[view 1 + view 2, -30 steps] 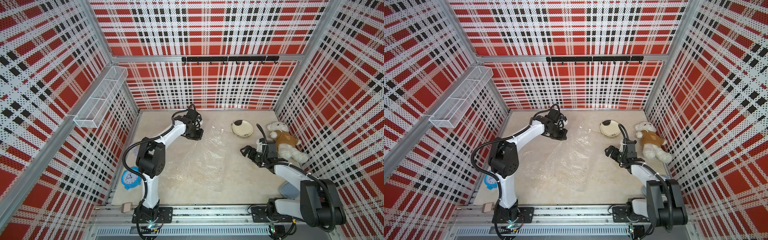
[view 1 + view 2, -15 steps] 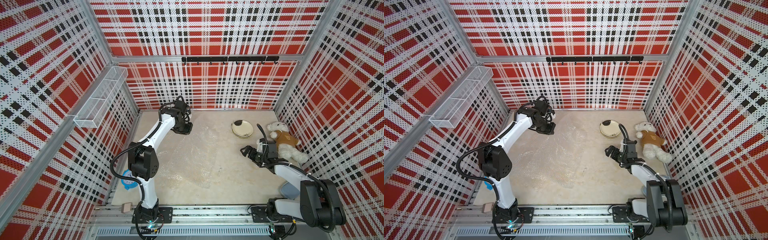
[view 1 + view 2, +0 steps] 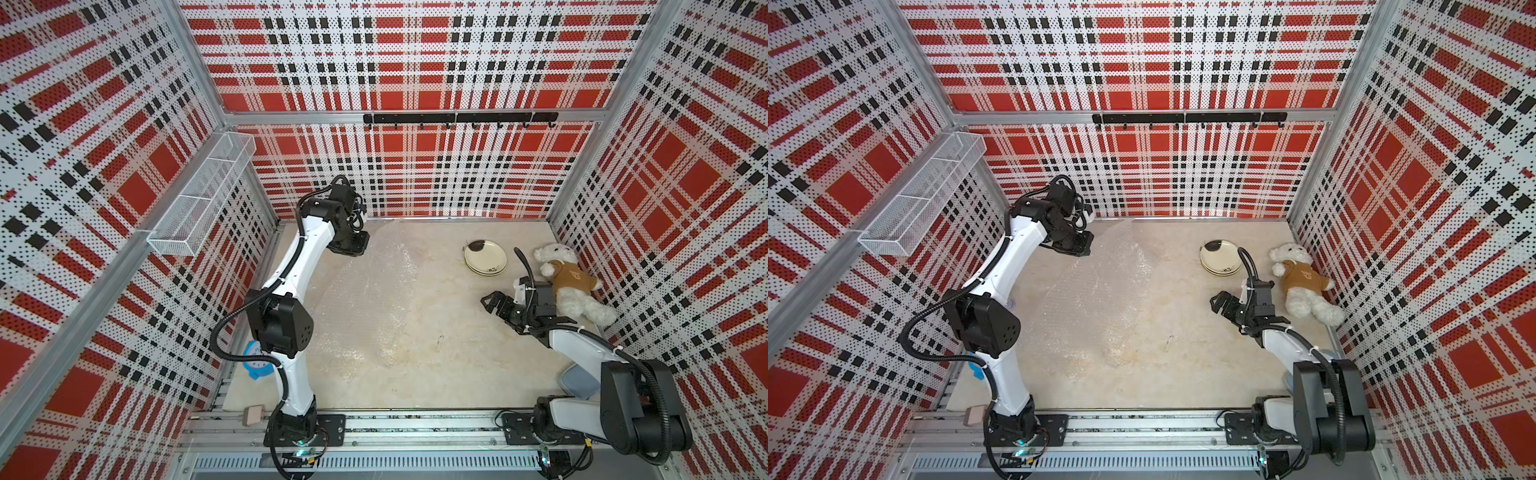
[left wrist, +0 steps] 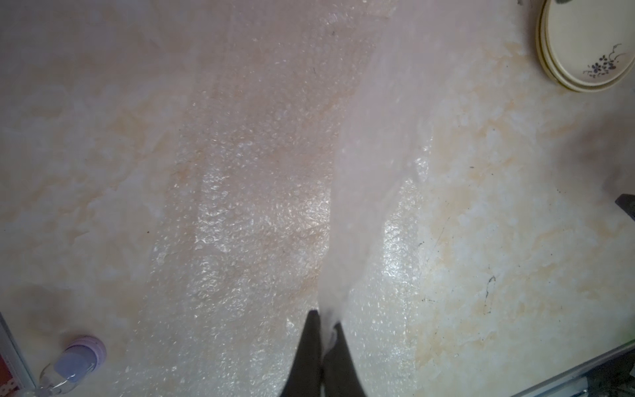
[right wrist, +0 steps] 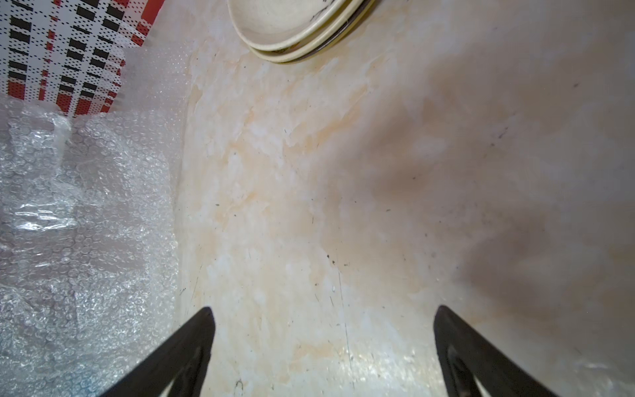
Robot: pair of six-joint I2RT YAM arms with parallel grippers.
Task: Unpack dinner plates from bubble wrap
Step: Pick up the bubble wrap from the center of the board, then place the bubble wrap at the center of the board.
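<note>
The bubble wrap lies clear of the stacked plates [image 3: 485, 257], so the robot's left gripper keeps going over the bubble wrap's flat part [image 3: 360, 296] and lets go of the raised strip there.
Two or three cream dinner plates [image 3: 485, 257] [image 3: 1221, 258] lie stacked and bare at the back right of the table, the top one with a small dark flower motif [image 4: 601, 65]. The clear bubble wrap [image 3: 374, 299] [image 3: 1096, 299] spreads flat over the middle and left of the table. One edge of it rises as a taut strip [image 4: 364, 172] into my left gripper [image 4: 324, 323], which is shut on it, raised near the back left corner. My right gripper [image 3: 492, 301] [image 5: 323, 316] stands open and holds nothing, low over bare table in front of the plates [image 5: 295, 31].
A white teddy bear [image 3: 569, 282] in a brown shirt lies against the right wall behind my right wrist. A blue alarm clock [image 3: 257, 365] and a lilac hourglass [image 4: 77, 357] sit by the left wall. A wire basket [image 3: 199, 203] hangs on the left wall.
My left arm has moved up and toward the back left corner with the bubble wrap in its grip, pulling the sheet leftward and flatter. The right arm has not moved.
</note>
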